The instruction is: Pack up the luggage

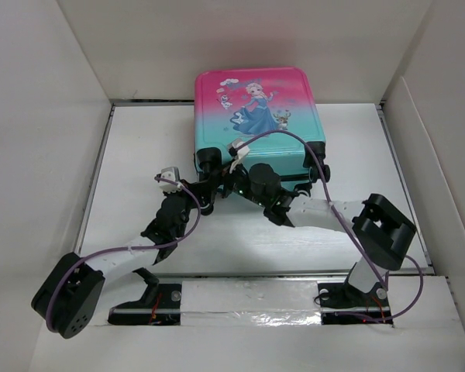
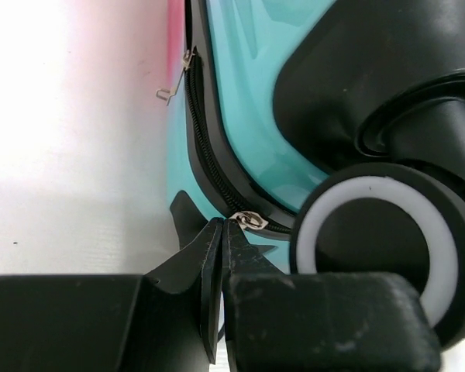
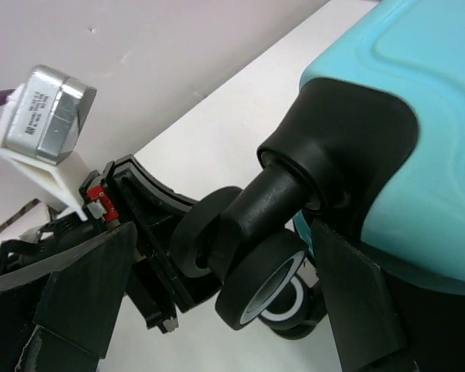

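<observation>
The zipper slider (image 2: 250, 220) is tight up beside the caster wheel. My left gripper should move back while my right gripper turns the luggage by that wheel (image 3: 265, 277).
The luggage (image 1: 256, 116) lies flat and closed at the back middle, pink fading to teal with a princess print. My left gripper (image 1: 208, 200) is at its near left corner. In the left wrist view its fingers (image 2: 222, 226) are pressed together at a silver zipper slider (image 2: 250, 219) beside a black wheel (image 2: 380, 248); the slider's tab is hidden between them. A second zipper slider (image 2: 178, 77) hangs free farther along the seam. My right gripper (image 3: 217, 302) is open, its fingers on either side of a caster wheel (image 3: 256, 287) at the same corner.
White walls enclose the white table (image 1: 139, 155) on three sides. The two grippers sit close together at the suitcase's near edge. The left wrist's camera block (image 3: 46, 116) shows just left of the right gripper.
</observation>
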